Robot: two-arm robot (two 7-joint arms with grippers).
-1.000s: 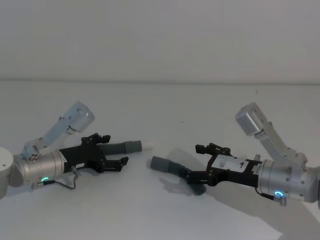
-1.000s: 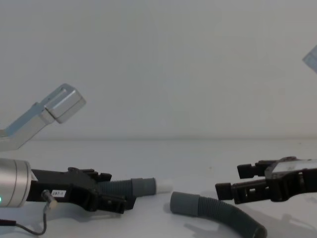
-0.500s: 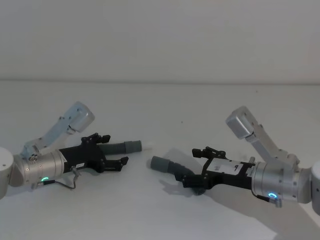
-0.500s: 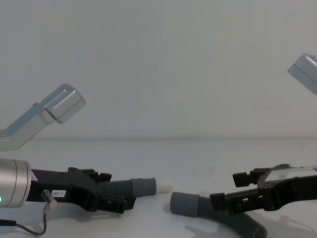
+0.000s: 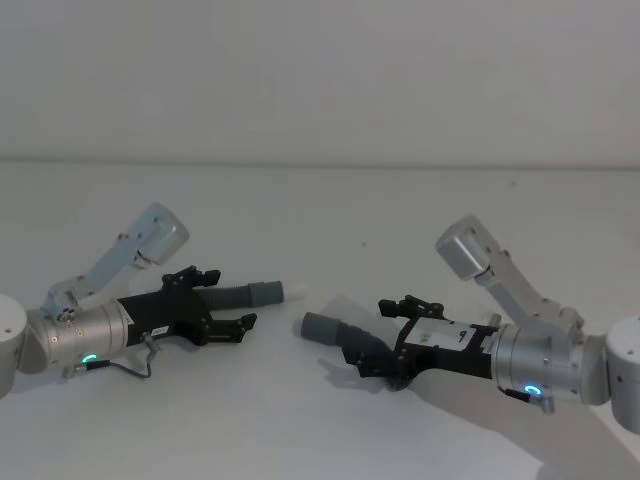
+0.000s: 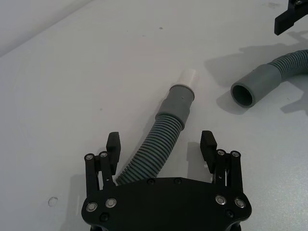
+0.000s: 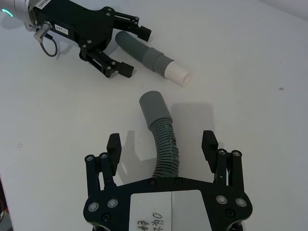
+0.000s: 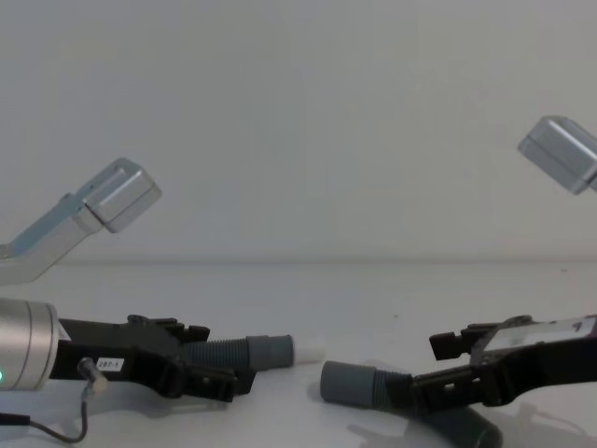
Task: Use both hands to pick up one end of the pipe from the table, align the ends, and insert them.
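Note:
I expect the pipe's smooth cuff (image 8: 270,352) to stick straight out when I lift it, because a short part of the pipe's ribs (image 8: 227,353) lies between my left gripper and the cuff.
Two grey ribbed pipe pieces lie on the white table (image 5: 300,210). The shorter piece (image 6: 163,147) has a smooth cuff (image 6: 179,101) ending in a white tip (image 6: 190,77). My left gripper (image 5: 228,298) is open, its fingers on either side of this piece's ribbed part. The longer curved piece (image 7: 163,144) has an open cuff (image 5: 320,326) facing the white tip, a short gap apart. My right gripper (image 5: 370,340) is open and straddles the ribbed part just behind that cuff (image 7: 153,108). In the chest view both grippers (image 8: 219,359) (image 8: 424,369) sit low at the table.
The table stretches bare behind and in front of the pipe pieces, up to a plain white wall at the back. Both arms' silver-grey elbows (image 5: 150,235) (image 5: 470,250) rise above the table at left and right.
My right gripper has slid forward toward the middle, so its open fingers now straddle the longer piece closer to its cuff. The left gripper and both pipe pieces have stayed still.

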